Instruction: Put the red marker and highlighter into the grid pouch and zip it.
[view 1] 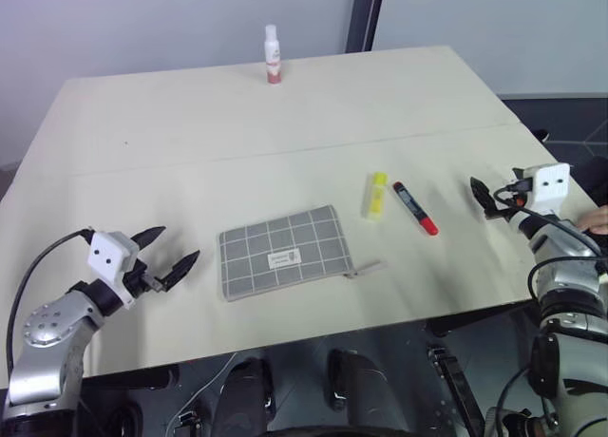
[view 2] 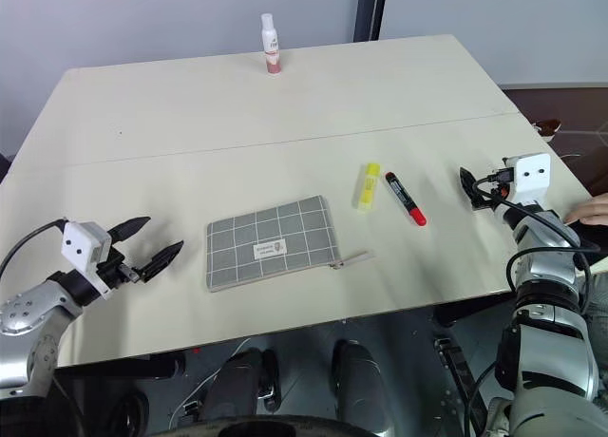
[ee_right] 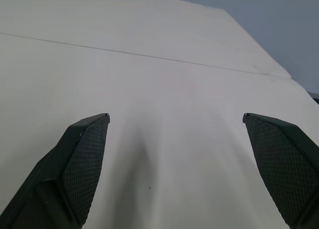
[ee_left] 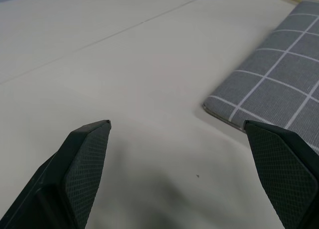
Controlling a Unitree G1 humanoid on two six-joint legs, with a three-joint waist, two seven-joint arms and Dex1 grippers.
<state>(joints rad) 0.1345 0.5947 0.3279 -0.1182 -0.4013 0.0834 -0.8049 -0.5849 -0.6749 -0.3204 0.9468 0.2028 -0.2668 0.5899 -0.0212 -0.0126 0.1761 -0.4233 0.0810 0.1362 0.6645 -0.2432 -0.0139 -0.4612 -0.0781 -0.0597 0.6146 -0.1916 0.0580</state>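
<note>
The grid pouch (view 1: 285,253) has the pull tab (view 1: 366,268) at its end far from the robot's left gripper, so the grid pouch will unzip toward that gripper when the robot pulls.
The grey grid pouch (view 1: 284,250) lies flat on the table near its front edge, zipper pull tab (view 1: 369,267) sticking out at its right end. To its right, the yellow highlighter (view 1: 375,195) and the red marker (view 1: 415,208) lie side by side, the marker's red cap toward the front. My left gripper (view 1: 176,253) hovers open just left of the pouch, whose corner (ee_left: 269,94) sits beyond the left fingers (ee_left: 82,162). My right gripper (view 1: 482,198) stands open to the right of the marker, with nothing between its fingers (ee_right: 79,159).
A small white bottle with a pink base (view 1: 273,55) stands at the table's far edge (view 1: 285,68). A seam line (view 1: 285,150) runs across the pale tabletop. A person's hand (view 2: 591,209) rests at the table's right edge, close to my right arm.
</note>
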